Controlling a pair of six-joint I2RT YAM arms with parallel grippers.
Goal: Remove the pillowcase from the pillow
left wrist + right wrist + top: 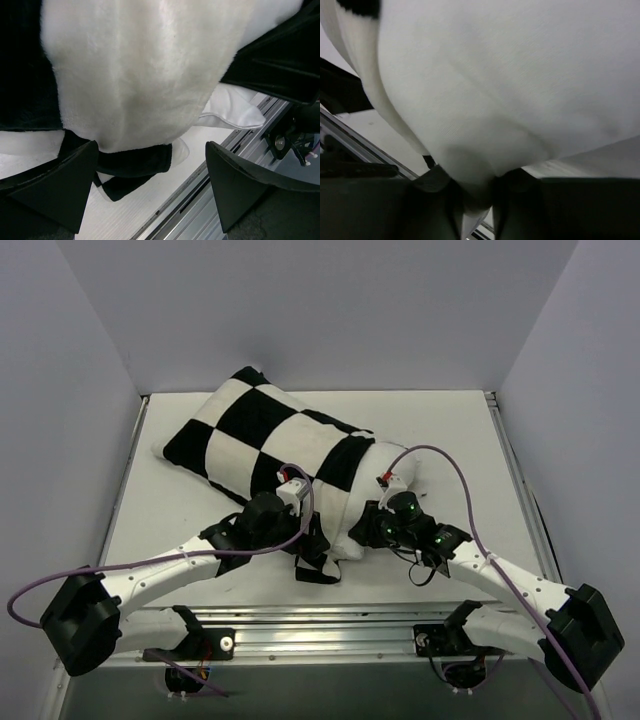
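The pillowcase's near hem [328, 502] is still wrapped around the pillow in the robot's right gripper, so the left gripper should pinch the hem's black part [318, 569] and pull it left and slightly outward.
The black and white checkered pillowcase [260, 430] lies slantwise on the table, still round the pillow. The plain white pillow [390, 462] sticks out at the case's near right end. My left gripper [315, 555] is open at the case's near hem. In its wrist view the fuzzy pillowcase [140, 75] hangs above and between the wide-apart fingers [65, 180], and a pillow corner [230, 107] shows to the right. My right gripper [362, 530] is shut on the pillow [520, 75]. A fold of white cloth is pinched where its jaws [477, 200] meet.
The white table [450, 430] has grey walls on the left, back and right. An aluminium rail [330, 625] runs along the near edge, just below both grippers. Purple cables [450, 475] loop over the arms.
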